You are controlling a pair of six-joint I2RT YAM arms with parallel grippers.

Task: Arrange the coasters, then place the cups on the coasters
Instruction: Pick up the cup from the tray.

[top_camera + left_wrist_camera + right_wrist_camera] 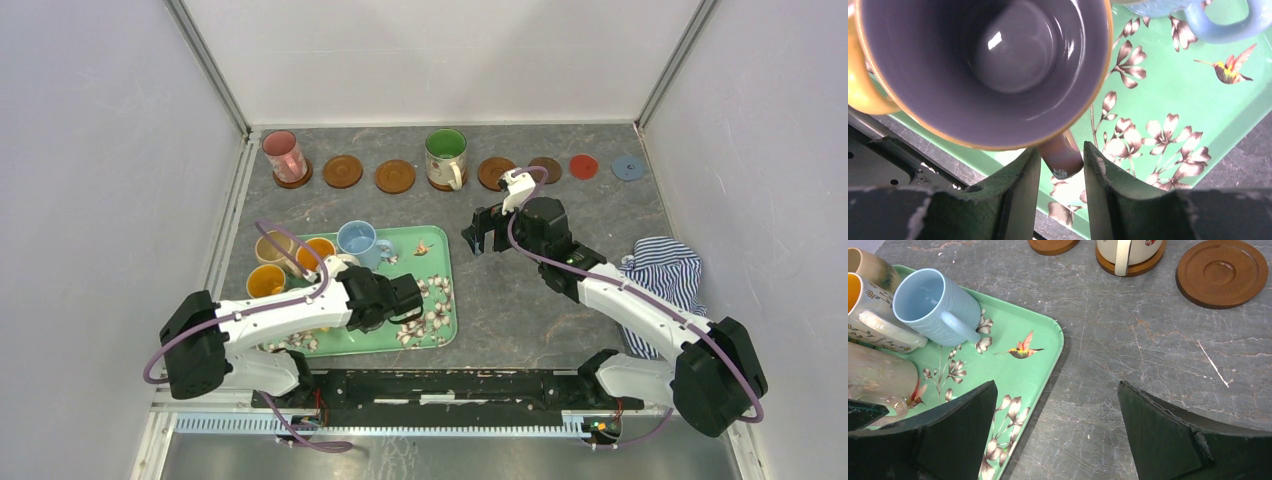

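The lilac-inside cup's brown handle (1062, 154) lies at a slant across my left gripper's fingers, so next I open them and grip the brown handle straight before I lift the lilac-inside cup.
My left gripper (1062, 148) is part open around the brown handle of the lilac-inside cup (983, 70), which stands on the green floral tray (447, 285). Light blue (358, 240), tan (272, 246), orange (316, 252) and yellow (266, 281) cups also sit on the tray. Along the back runs a row of coasters: wooden ones (343, 171) (395, 176) (496, 172), then dark brown (546, 168), red (583, 166) and blue-grey (628, 168). A pink cup (283, 154) and a green cup (446, 155) each stand on a coaster. My right gripper (1057, 383) hangs open over bare table beside the tray's right edge.
A blue-striped cloth (665, 270) lies crumpled at the right, beside my right arm. White walls close in the grey stone table (540, 300) on three sides. The tray cups are packed close together in its left half.
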